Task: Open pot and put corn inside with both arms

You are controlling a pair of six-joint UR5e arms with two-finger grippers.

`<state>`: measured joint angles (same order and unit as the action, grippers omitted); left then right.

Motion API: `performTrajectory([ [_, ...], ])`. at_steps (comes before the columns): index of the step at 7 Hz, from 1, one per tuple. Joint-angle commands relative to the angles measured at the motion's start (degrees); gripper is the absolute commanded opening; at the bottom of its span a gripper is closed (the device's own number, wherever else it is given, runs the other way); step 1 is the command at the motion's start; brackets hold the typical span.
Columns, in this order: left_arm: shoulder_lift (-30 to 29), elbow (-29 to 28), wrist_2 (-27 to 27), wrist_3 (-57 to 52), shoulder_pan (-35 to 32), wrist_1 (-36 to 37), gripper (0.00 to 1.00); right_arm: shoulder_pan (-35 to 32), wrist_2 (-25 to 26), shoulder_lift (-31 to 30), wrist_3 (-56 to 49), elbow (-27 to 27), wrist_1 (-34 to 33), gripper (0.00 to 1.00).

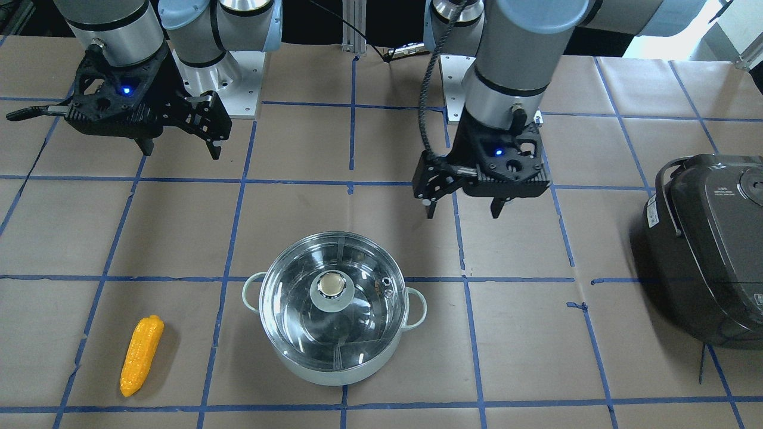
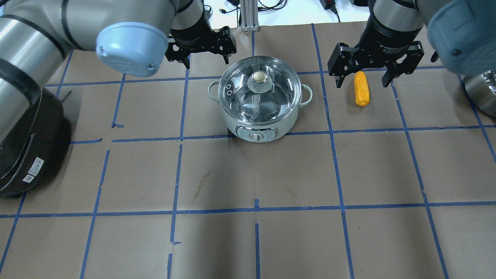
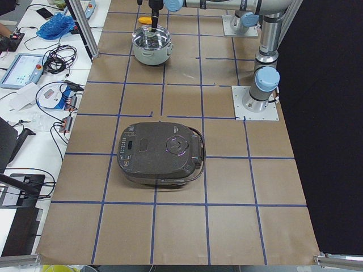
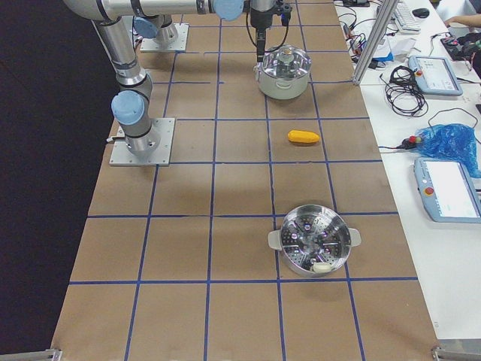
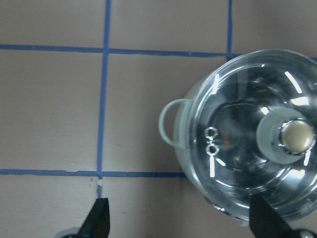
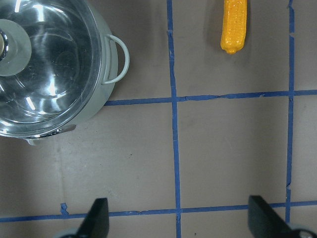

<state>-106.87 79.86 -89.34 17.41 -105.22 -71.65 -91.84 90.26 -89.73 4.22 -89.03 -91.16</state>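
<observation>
The mint-green pot (image 1: 337, 375) should be empty when I lift the glass lid off, because only shiny steel (image 1: 322, 330) can be seen through the lid.
The mint-green pot (image 1: 334, 351) stands mid-table with its glass lid (image 1: 357, 310) on; it also shows in the overhead view (image 2: 257, 130). The yellow corn (image 1: 142, 355) lies flat on the paper beside the pot, on my right arm's side (image 2: 361, 89). My left gripper (image 1: 465, 213) hangs open and empty above the table, just off the pot's rim; the left wrist view (image 5: 182, 223) shows the lid (image 5: 237, 148) under it. My right gripper (image 1: 179, 149) is open and empty, held high; its wrist view (image 6: 181, 220) shows the corn (image 6: 234, 25) and the pot (image 6: 44, 69).
A large dark grey rice cooker (image 1: 709, 250) sits at the table's end on my left side (image 2: 23, 147). A steel steamer pot (image 4: 312, 241) stands at the end on my right side. Blue tape lines grid the brown paper cover.
</observation>
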Motion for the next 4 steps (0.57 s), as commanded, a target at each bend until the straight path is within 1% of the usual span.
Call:
performTrajectory([
  [1, -8.1, -2.7, 0.6, 7.5, -5.1, 6.4, 1.00, 0.0, 0.0, 0.0, 0.0, 0.0, 0.0, 1.00],
  [2, -9.8, -2.9, 0.8, 8.9, -5.4, 8.2, 1.00, 0.0, 0.0, -0.1, -0.1, 0.0, 0.0, 1.00],
  [4, -10.3, -2.9, 1.0, 10.3, -5.9, 8.3, 1.00, 0.0, 0.0, -0.2, -0.1, 0.0, 0.0, 1.00],
])
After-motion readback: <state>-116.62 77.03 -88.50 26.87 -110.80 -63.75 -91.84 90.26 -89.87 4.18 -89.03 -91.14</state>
